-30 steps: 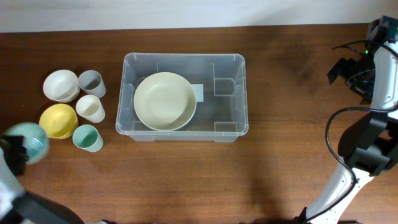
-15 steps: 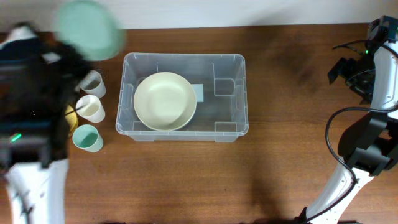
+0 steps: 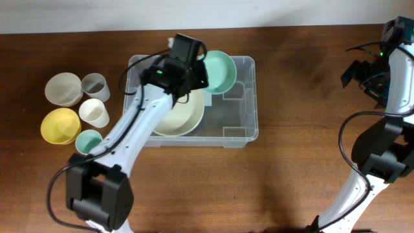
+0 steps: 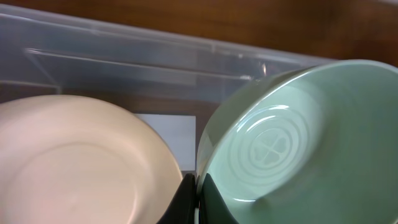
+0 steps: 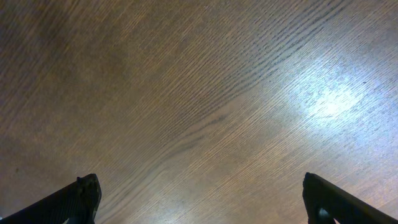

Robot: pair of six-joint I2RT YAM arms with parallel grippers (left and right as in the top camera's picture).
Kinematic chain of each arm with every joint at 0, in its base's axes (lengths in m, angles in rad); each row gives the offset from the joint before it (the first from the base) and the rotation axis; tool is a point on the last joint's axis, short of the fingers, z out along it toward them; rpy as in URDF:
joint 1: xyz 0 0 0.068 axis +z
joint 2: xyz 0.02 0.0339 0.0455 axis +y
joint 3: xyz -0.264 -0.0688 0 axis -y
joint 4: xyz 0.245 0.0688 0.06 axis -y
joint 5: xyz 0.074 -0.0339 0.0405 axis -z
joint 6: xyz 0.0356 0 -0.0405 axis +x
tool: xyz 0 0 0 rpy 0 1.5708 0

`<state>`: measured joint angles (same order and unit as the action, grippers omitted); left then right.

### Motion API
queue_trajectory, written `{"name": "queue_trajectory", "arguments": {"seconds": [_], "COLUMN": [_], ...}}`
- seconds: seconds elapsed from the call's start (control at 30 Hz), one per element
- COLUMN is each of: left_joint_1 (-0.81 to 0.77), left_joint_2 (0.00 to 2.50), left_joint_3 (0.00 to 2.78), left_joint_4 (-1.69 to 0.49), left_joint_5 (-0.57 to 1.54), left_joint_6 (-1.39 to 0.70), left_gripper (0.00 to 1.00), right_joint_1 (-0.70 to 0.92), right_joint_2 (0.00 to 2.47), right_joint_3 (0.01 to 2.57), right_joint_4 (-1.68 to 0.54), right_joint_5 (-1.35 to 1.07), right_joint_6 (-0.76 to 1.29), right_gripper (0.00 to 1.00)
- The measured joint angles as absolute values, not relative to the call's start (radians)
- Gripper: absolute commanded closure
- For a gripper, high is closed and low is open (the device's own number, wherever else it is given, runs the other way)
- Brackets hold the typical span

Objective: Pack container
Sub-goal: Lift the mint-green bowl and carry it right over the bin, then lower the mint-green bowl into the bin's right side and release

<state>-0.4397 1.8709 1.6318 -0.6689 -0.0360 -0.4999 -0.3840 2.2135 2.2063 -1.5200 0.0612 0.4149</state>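
Note:
The green bowl (image 3: 222, 72) faces up and the container's bottom beside the cream bowl (image 3: 221, 109) is clear, so the robot's left gripper should go on lowering the green bowl there until it rests.
The clear plastic container (image 3: 249, 97) stands in the middle of the table, with a cream bowl (image 3: 181, 120) inside at its left. My left gripper (image 3: 202, 79) is shut on the rim of a green bowl (image 3: 220, 71), holding it tilted over the container's back middle. In the left wrist view the fingers (image 4: 198, 199) pinch the green bowl's (image 4: 292, 143) rim, the cream bowl (image 4: 74, 162) lies to the left, and the container's white label (image 4: 168, 134) shows between them. My right gripper (image 5: 199, 199) is open and empty over bare table at the far right.
Left of the container stand a white bowl (image 3: 63, 88), a grey cup (image 3: 95, 85), a cream cup (image 3: 94, 112), a yellow bowl (image 3: 60, 125) and a small green cup (image 3: 88, 140). The right arm (image 3: 394, 71) is at the table's right edge.
My left arm swung the green bowl from the front left, past the back left, to over the container. The right arm has not moved.

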Motion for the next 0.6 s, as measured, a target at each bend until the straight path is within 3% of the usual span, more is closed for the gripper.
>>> {"name": "queue_trajectory", "arguments": {"seconds": [0.53, 0.57, 0.6], "left_joint_1": [-0.444, -0.444, -0.444], "left_joint_2": [2.059, 2.059, 2.059], "left_joint_3": [1.632, 1.632, 1.632], "left_joint_4": [-0.641, -0.641, -0.641], "left_joint_5": [0.006, 0.009, 0.013], "left_joint_6": [-0.416, -0.413, -0.41], "left_gripper": [0.99, 0.98, 0.91], "right_joint_1": [-0.384, -0.384, -0.384], "right_joint_2": [2.214, 2.214, 2.213], "right_joint_3": [2.206, 2.206, 2.206], "right_joint_4": [-1.52, -1.52, -1.52], "right_joint_5": [0.062, 0.062, 0.062], "right_joint_6": [0.415, 0.415, 0.415], "right_gripper": [0.01, 0.01, 0.01]}}
